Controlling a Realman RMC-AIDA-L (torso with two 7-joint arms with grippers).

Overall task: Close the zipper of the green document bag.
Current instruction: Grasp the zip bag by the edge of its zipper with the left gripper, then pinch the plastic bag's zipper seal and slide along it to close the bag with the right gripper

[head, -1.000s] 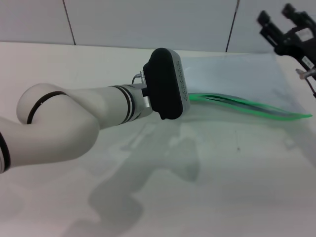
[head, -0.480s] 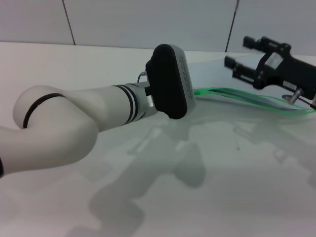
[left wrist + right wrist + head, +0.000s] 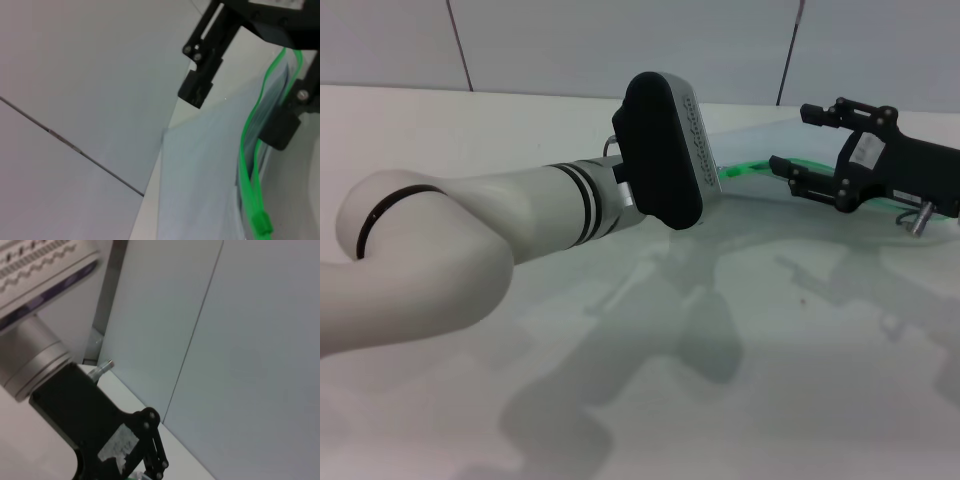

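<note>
The green strip [image 3: 810, 163] lies between my right gripper's open fingers short of the zipper's slider, so next I lift clear and come in closer to the slider end [image 3: 728, 171].
The green document bag [image 3: 765, 135] lies on the white table to the right of my left arm's end, pale and translucent. Its zipper [image 3: 738, 171] runs along the near edge, and in the left wrist view the zipper [image 3: 247, 150] gapes open, with the small slider [image 3: 263, 225] at one end. My right gripper [image 3: 798, 140] reaches in from the right, open, with one black finger on each side of the green strip; it shows the same way as the right gripper [image 3: 237, 116] in the left wrist view. The black end housing of my left arm [image 3: 665, 150] sits over the bag's left end and hides its gripper.
The white table [image 3: 800, 380] is bare in front of the bag, with only arm shadows on it. A pale panelled wall [image 3: 620, 45] rises close behind the bag. The right wrist view shows a black gripper body [image 3: 95, 430] against that wall.
My right gripper has come down and leftward from the upper right corner to the green zip strip. The raised zip edge now lies higher. My left arm has shifted slightly upward.
</note>
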